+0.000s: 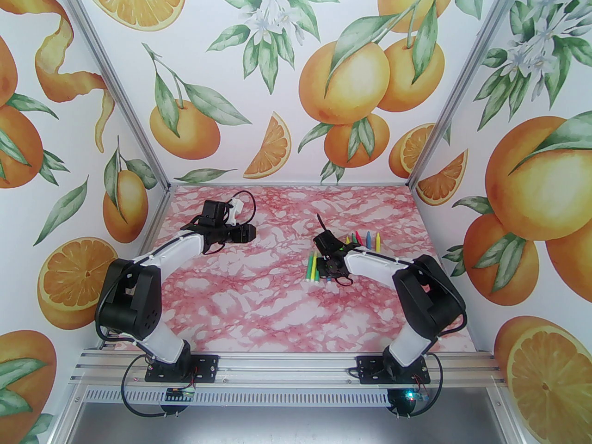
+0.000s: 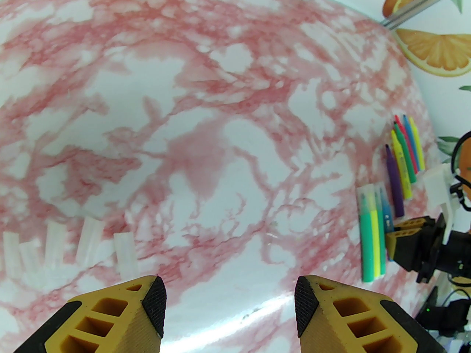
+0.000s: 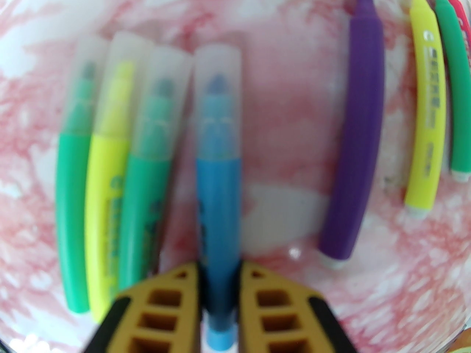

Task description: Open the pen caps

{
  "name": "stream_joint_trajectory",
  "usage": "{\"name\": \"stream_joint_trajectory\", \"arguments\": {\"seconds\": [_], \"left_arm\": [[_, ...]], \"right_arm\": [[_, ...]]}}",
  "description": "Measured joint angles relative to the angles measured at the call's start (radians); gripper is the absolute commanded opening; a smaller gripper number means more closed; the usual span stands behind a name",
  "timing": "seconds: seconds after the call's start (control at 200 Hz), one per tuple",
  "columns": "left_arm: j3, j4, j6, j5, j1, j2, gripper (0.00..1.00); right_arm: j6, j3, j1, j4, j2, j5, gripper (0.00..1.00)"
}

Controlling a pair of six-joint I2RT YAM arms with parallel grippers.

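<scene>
The robot's right gripper holds only the blue pen's body, so the left gripper should keep moving toward the blue pen's free cap until it closes there.
Four capped pens lie side by side: green [image 3: 71,197], yellow [image 3: 105,197], green [image 3: 141,197] and blue [image 3: 217,197]. Each wears a translucent pen cap [image 3: 217,97] over its tip. My right gripper [image 3: 220,270] is shut on the blue pen's barrel near its tail end, down at the table [image 1: 329,273]. Several loose clear pen caps [image 2: 88,245] lie together on the table in the left wrist view. My left gripper [image 2: 230,300] hangs open and holds nothing, far left of the pens [image 1: 245,233].
Uncapped pens lie in a row to the right of the capped ones: purple [image 3: 357,142], yellow [image 3: 427,116], green [image 3: 458,86] and others [image 1: 365,239]. The pink marbled table [image 1: 259,303] is bare in the middle and front. Printed walls [image 1: 115,178] enclose it.
</scene>
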Motion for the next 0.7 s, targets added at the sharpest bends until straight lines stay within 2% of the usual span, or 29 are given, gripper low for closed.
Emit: {"name": "stream_joint_trajectory", "arguments": {"seconds": [0.195, 0.35, 0.696], "left_arm": [[-0.001, 0.023, -0.023, 0.037, -0.005, 0.003, 0.62], [-0.001, 0.057, -0.053, 0.085, -0.022, 0.024, 0.62], [-0.014, 0.233, -0.181, 0.278, -0.109, 0.077, 0.64]], "right_arm": [[-0.018, -0.013, 0.000, 0.036, -0.114, -0.019, 0.10], [-0.049, -0.012, 0.000, 0.074, -0.137, -0.051, 0.10], [-0.083, -0.021, 0.012, 0.188, -0.173, -0.203, 0.09]]}}
